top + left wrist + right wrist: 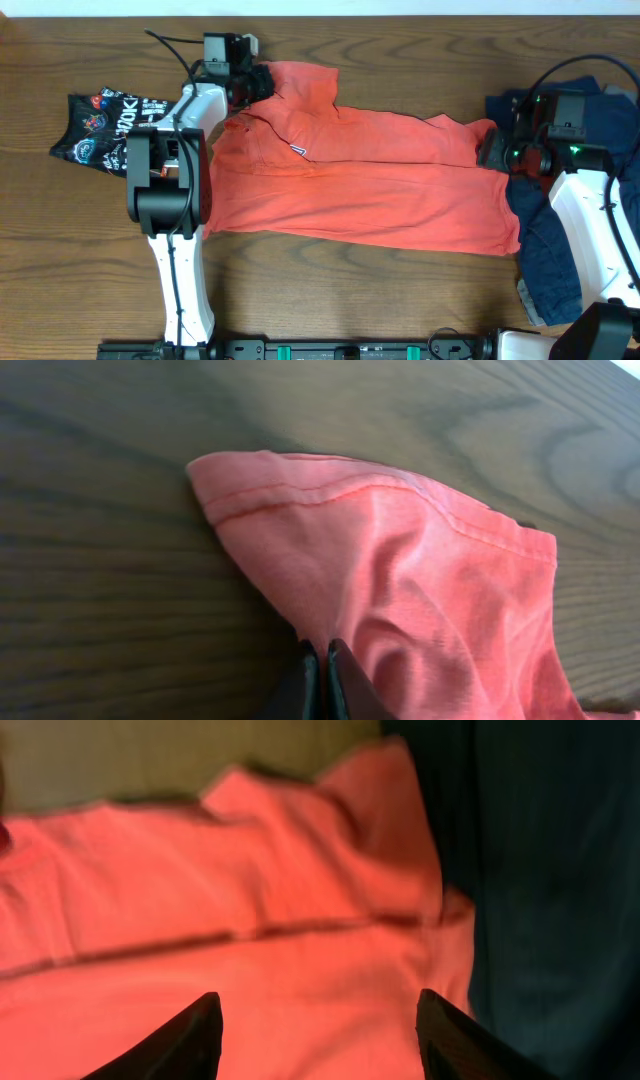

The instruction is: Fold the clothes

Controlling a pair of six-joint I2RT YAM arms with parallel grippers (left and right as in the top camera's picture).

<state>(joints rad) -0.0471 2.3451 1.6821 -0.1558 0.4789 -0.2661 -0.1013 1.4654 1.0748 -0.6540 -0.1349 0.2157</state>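
Observation:
My gripper will make the coral-red T-shirt's end [290,490] flop over limply when it lifts and carries it, because soft ripples [390,575] run from the pinch to the loose stitched edge.
The coral-red T-shirt [370,190] lies folded lengthwise across the middle of the table. My left gripper [258,82] is at its far left corner, shut on a pinch of the red cloth [400,590], with the fingertips [322,660] pressed together. My right gripper [490,150] is at the shirt's far right end, open, with its fingers [318,1015] spread over the red cloth [250,920]. The dark navy garment [560,250] lies under my right arm and also shows in the right wrist view [540,870]. The small black printed garment [95,130] lies at the far left.
The wooden table [350,290] shows bare along the front. Black cables run from both arms at the back. The arm bases stand at the front edge.

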